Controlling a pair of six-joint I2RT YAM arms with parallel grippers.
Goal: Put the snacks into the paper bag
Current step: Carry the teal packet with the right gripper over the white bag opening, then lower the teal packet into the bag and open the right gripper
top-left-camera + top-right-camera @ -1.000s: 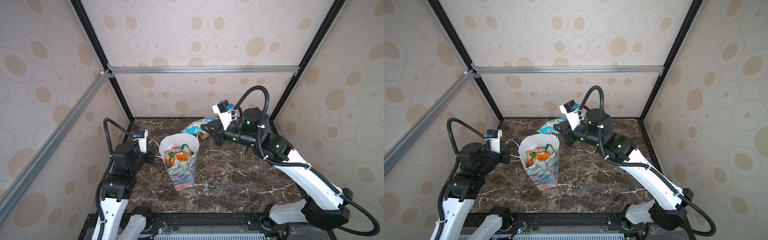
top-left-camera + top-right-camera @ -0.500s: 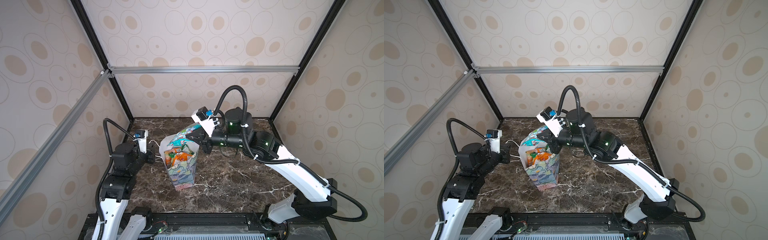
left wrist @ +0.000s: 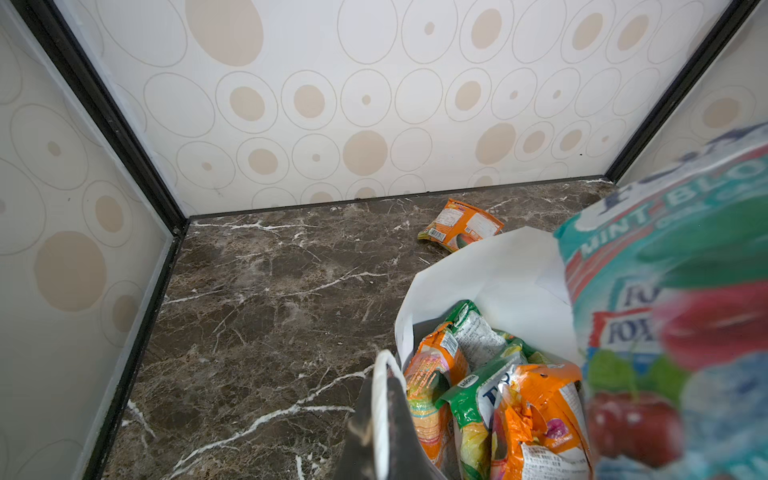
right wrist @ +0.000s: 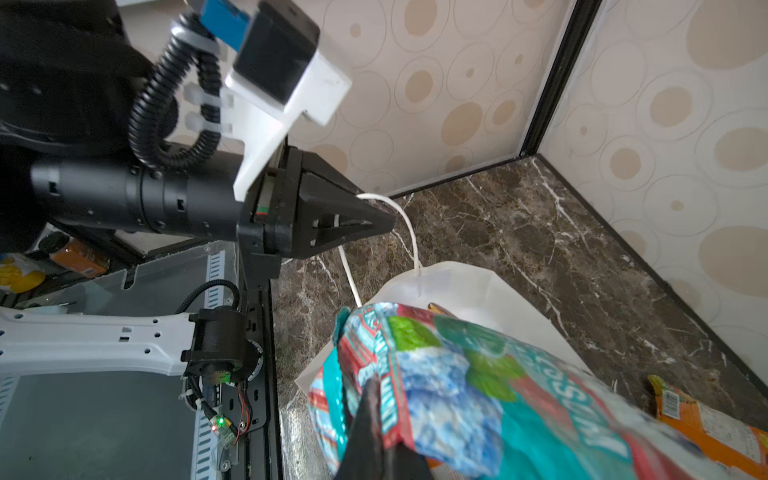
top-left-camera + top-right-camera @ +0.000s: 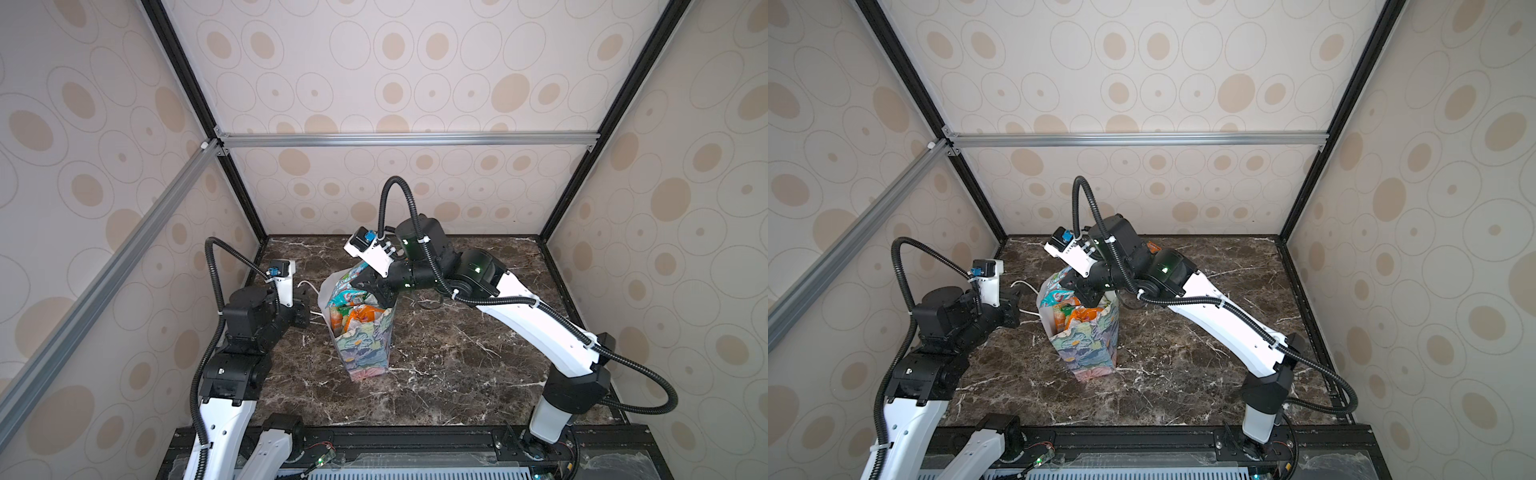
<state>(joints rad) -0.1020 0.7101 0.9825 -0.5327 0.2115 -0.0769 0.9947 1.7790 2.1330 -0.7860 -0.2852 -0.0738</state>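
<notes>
My right gripper keeps lowering the teal packet [image 5: 344, 296], now hanging over the paper bag's opening, toward the snacks inside [image 5: 350, 318] until it sits inside the bag's rim.
The floral paper bag [image 5: 365, 349] [image 5: 1090, 349] stands upright mid-table, and several snacks [image 3: 532, 399] in orange and green fill its white inside [image 3: 498, 266]. My left gripper [image 3: 384, 365] [image 5: 307, 309] is shut on the bag's white cord handle [image 3: 380, 399] [image 4: 409, 224], to the bag's left. At the bag's mouth my right gripper [image 4: 374, 386] [image 5: 374, 291] is shut on a teal packet [image 4: 457, 374] [image 3: 665, 291] [image 5: 1059, 293]. That packet hangs partly inside the opening. One orange packet [image 3: 461, 224] [image 4: 706, 424] lies on the table behind the bag.
The brown marble table [image 5: 457, 365] is enclosed by patterned walls with black corner posts [image 5: 249, 216]. A black rail [image 5: 415, 436] runs along the front edge. The right arm [image 5: 519, 316] spans from the front right corner across to the bag.
The right arm has swung left and down, carrying the teal packet from behind the bag to its mouth. The left arm and the bag have stayed put.
</notes>
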